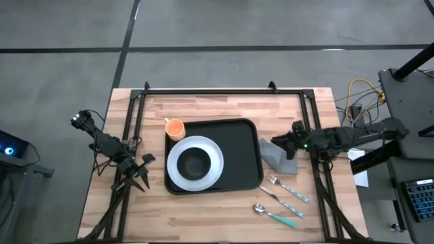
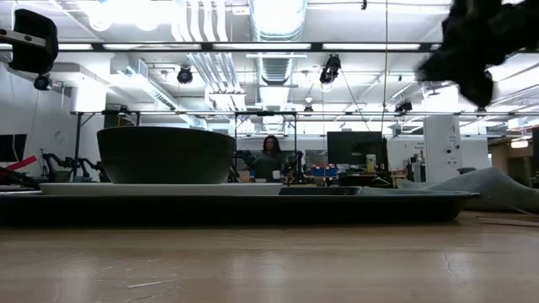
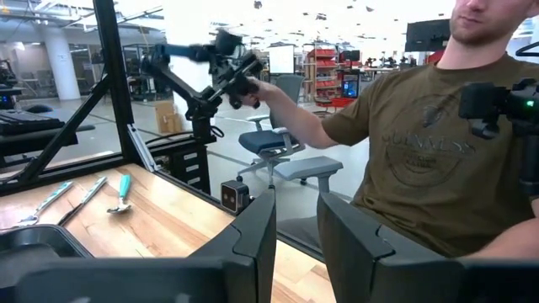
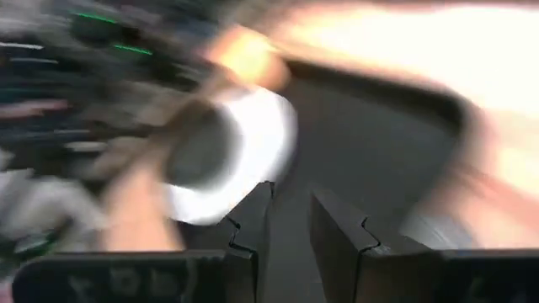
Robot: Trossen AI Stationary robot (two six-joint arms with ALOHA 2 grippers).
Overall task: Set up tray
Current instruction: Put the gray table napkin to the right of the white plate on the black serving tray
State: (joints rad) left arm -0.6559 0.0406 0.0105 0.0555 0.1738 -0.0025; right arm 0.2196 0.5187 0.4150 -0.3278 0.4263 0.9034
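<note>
My right gripper needs to swing back, point down and pinch the napkin's raised fold point(image 2: 487, 180), because it is empty and slants past the grey napkin toward the black tray point(image 1: 239, 153).
The black tray point(image 1: 241, 139) lies mid-table. On its left half sits a white plate point(image 1: 211, 161) with a dark bowl point(image 1: 194, 163) in it; an orange cup point(image 1: 175, 128) stands at the tray's far left corner. A grey napkin point(image 1: 279, 160) lies on the table just right of the tray. My right gripper point(image 1: 280, 142) hovers open over the napkin's far end, high above the table in the low view point(image 2: 473, 80). My left gripper point(image 1: 139, 179) waits open at the table's left side, left of the tray.
A fork point(image 1: 288, 189) and a teal-handled spoon point(image 1: 274, 215) lie on the wood near the table's right near corner. A black frame point(image 1: 203, 91) runs along the far and side edges. A person point(image 3: 438, 143) sits beyond the table's near right side.
</note>
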